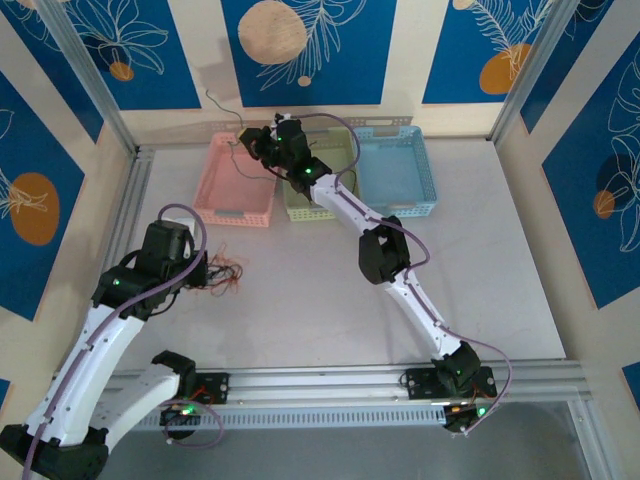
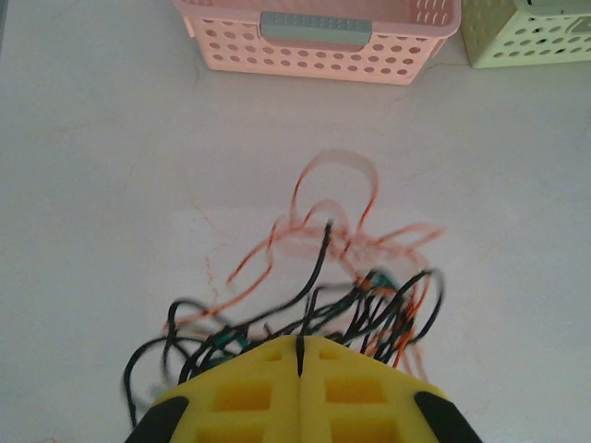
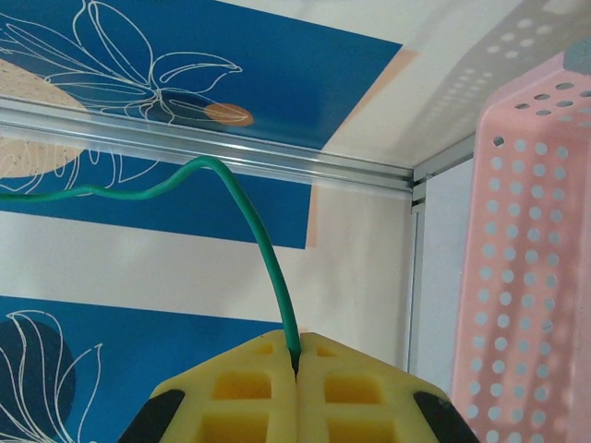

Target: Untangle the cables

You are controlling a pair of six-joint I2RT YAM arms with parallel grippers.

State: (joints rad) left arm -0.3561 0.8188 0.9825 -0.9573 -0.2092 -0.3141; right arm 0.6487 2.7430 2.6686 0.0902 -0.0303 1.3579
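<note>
The green cable's end (image 1: 209,93) pokes out beyond the pink basket's far rim. My right gripper should move back over the basket's middle (image 1: 238,184) before it opens.
The cables (image 2: 369,295) hang in a loose tangle of black, red-orange and a few greenish wires from my left gripper over the white table, seen as a small clump (image 1: 228,272) from above. My left gripper (image 2: 298,343) is at the tangle's near edge, jaws shut with a black wire pinched at the tips; from above it (image 1: 205,272) sits just left of the clump. My right gripper (image 3: 295,355) is shut on one green cable (image 3: 268,249) that arcs up and to the left. In the top view it (image 1: 248,140) hovers over the pink basket's far edge, the thin cable (image 1: 222,108) rising toward the back wall.
Three baskets stand in a row at the back: pink (image 1: 235,195), pale green (image 1: 340,150) and blue (image 1: 395,175). The pink basket (image 2: 314,41) is ahead of the tangle and beside my right jaws (image 3: 526,277). The right arm stretches over the green basket. Aluminium rails frame the table.
</note>
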